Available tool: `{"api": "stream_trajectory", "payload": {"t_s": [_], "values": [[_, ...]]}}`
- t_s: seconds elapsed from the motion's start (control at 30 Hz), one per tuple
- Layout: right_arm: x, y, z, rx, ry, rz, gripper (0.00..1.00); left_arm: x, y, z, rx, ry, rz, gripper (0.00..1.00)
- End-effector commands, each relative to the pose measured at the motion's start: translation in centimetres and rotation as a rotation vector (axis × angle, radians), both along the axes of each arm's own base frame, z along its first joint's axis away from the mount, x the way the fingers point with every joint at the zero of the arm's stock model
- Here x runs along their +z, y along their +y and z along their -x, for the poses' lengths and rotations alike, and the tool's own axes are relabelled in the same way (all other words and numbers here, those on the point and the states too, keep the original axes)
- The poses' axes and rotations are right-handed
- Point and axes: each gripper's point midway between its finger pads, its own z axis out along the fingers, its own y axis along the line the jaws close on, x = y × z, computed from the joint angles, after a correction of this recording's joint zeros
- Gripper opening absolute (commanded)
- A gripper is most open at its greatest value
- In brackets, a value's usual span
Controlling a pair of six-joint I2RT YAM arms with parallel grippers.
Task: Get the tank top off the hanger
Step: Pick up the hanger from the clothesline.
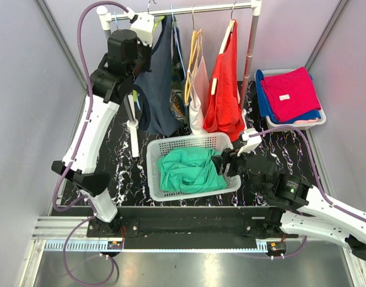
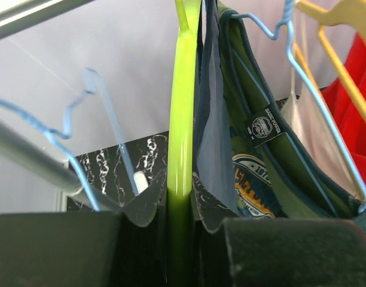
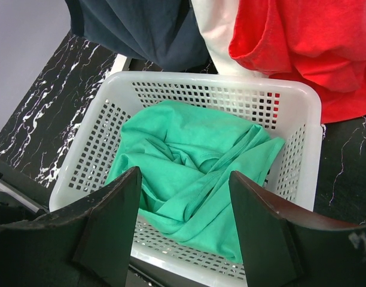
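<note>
The navy tank top (image 1: 161,89) is hanging at the rail, a long way from my right gripper, so my left gripper should lift the lime-green hanger (image 1: 158,22) off and bring it nearer.
My left gripper (image 1: 146,27) is up at the clothes rail, shut on a lime-green hanger (image 2: 183,119) that runs straight between its fingertips (image 2: 182,197). A navy tank top (image 1: 159,95) hangs just right of that hanger (image 2: 216,137); I cannot tell whether it rests on it. A green tank top (image 1: 189,170) lies crumpled in the white basket (image 1: 186,142). My right gripper (image 1: 222,162) is open and empty at the basket's right rim, above the green tank top (image 3: 195,173). Its jaws (image 3: 186,197) stand wide apart.
On the rail (image 1: 201,9) hang a graphic shirt on a blue wire hanger (image 2: 302,89), yellow hangers (image 1: 194,60) with a pale top, and a red top (image 1: 225,89). A bin (image 1: 290,95) of folded red and blue clothes stands at the back right. A rack post (image 1: 134,134) stands left of the basket.
</note>
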Motion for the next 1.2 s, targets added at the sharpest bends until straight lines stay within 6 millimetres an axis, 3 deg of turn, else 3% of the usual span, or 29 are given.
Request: {"api": "stream_trajectory", "payload": {"t_s": [0.0, 0.33, 0.53, 0.7, 0.8, 0.9, 0.97, 1.0, 1.03, 1.1, 1.17], "values": [[2.1, -0.3, -0.6, -0.029, -0.046, -0.033, 0.7, 3.8, -0.9, -0.3, -0.049, -0.105, 0.045, 0.0], [2.1, -0.6, -1.0, -0.052, -0.06, -0.015, 0.7, 0.6, -1.7, -3.4, -0.03, -0.051, -0.012, 0.0], [2.3, -0.7, -1.0, -0.058, -0.064, -0.014, 0.7, 0.8, -1.2, -4.1, -0.012, -0.064, -0.014, 0.0], [2.5, -0.6, -1.0, -0.056, -0.058, -0.028, 0.7, 1.5, -0.2, -3.4, 0.008, -0.074, -0.02, 0.0], [2.5, -0.6, -0.8, -0.052, -0.05, -0.039, 0.7, 2.2, 0.2, -1.8, -0.004, -0.079, -0.007, 0.0], [2.2, -0.6, -0.6, -0.048, -0.042, -0.048, 0.7, 5.0, 1.1, 1.7, -0.023, -0.127, 0.028, 0.0], [2.0, -0.6, -0.6, -0.048, -0.038, -0.051, 0.7, 4.9, 1.3, 3.0, -0.034, -0.114, 0.03, 0.0], [1.8, -0.6, -0.5, -0.047, -0.036, -0.05, 0.7, 6.0, 1.5, 4.7, -0.048, -0.139, 0.043, 0.0], [1.8, -0.6, -0.5, -0.044, -0.035, -0.048, 0.7, 5.5, 1.5, 5.2, -0.054, -0.125, 0.039, 0.0], [1.8, -0.5, -0.4, -0.038, -0.031, -0.053, 0.7, 6.7, 1.8, 7.4, -0.071, -0.15, 0.048, 0.0], [1.9, -0.4, -0.3, -0.033, -0.032, -0.058, 0.7, 6.6, 1.8, 8.4, -0.08, -0.149, 0.038, 0.0]]}}
